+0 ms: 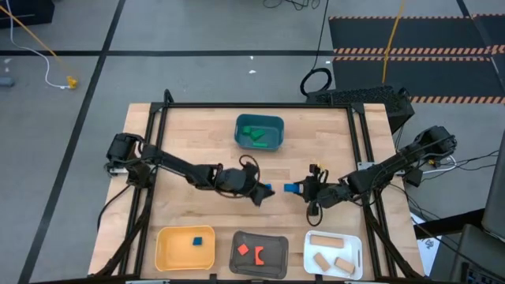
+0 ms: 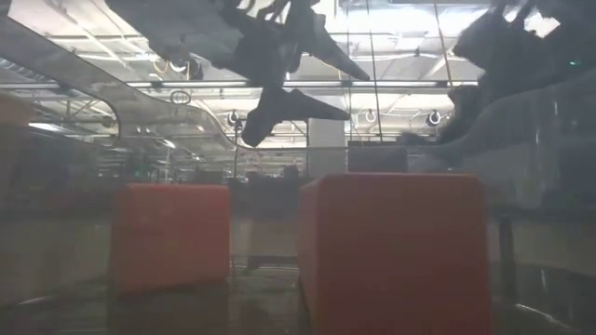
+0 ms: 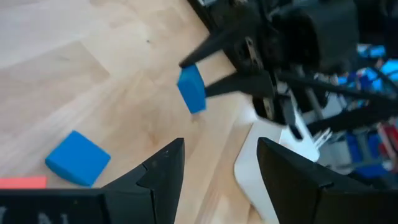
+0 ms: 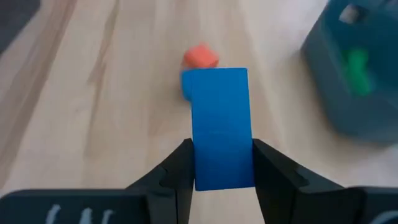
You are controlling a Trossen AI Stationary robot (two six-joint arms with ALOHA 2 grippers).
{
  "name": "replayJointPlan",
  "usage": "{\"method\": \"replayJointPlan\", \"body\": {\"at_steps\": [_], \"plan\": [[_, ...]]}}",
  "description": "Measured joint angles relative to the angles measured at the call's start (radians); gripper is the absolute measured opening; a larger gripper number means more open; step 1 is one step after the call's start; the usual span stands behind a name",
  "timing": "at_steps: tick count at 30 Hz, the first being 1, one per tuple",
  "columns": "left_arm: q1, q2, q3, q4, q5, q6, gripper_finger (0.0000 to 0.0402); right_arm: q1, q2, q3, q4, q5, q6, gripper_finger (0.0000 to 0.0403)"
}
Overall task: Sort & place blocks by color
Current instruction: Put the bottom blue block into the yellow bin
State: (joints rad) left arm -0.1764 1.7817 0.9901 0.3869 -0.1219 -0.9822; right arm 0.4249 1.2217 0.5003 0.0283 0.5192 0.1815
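Note:
The yellow tray for blue (image 1: 185, 248) lies far from my right gripper, so my right gripper should offer the blue bar's loose end (image 1: 287, 188) to my left gripper.
My right gripper (image 4: 222, 168) is shut on a blue bar block (image 4: 221, 124), near the table's middle (image 1: 292, 188). My left gripper (image 3: 221, 174) is open and faces it from the left (image 1: 264, 193), touching nothing. A second blue block (image 3: 78, 158) lies flat on the table beside the left gripper. A small red block (image 4: 200, 56) rests on the wood beyond the held bar. The teal tray (image 1: 259, 132) holds green blocks, and the yellow tray (image 1: 175, 251) holds one blue block (image 1: 199, 239). The grey tray (image 1: 272, 259) holds red blocks, the white tray (image 1: 353, 254) tan ones. My right gripper pinches the blue bar between its two fingers by the bar's near end (image 4: 222, 177). The fingers lie across the bar, which sticks out sideways from the fingertips toward the table's left. The left wrist view shows the bar (image 3: 191, 89) clear of the wood, with its shadow below.
The yellow, grey and white trays line the near edge, and the teal tray stands toward the far edge. Black frame rails (image 1: 150, 150) run along both sides of the table. The two grippers face each other closely at the table's middle. Two red blocks (image 2: 396, 251) fill the low view.

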Motion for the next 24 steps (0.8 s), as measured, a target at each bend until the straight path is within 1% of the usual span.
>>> {"method": "replayJointPlan", "body": {"at_steps": [2,6,10,19,24], "plan": [[0.018,0.000,0.000,0.012,0.021,-0.018,0.0202,0.000,0.000,0.000,0.065,0.034,-0.059,0.0118],[0.035,0.000,0.000,0.011,0.035,-0.019,0.0202,0.000,0.000,0.000,0.243,0.039,-0.168,0.0118],[0.036,0.000,0.000,0.036,0.039,-0.019,0.0202,-0.013,-0.001,0.002,0.376,0.034,-0.172,0.0118],[0.028,0.001,-0.001,0.069,0.039,-0.007,0.0202,-0.028,0.031,0.003,0.384,0.026,-0.137,0.0117],[0.027,0.002,-0.001,0.041,0.043,-0.006,0.0202,-0.024,0.036,0.003,0.317,-0.007,-0.090,0.0117]]}}
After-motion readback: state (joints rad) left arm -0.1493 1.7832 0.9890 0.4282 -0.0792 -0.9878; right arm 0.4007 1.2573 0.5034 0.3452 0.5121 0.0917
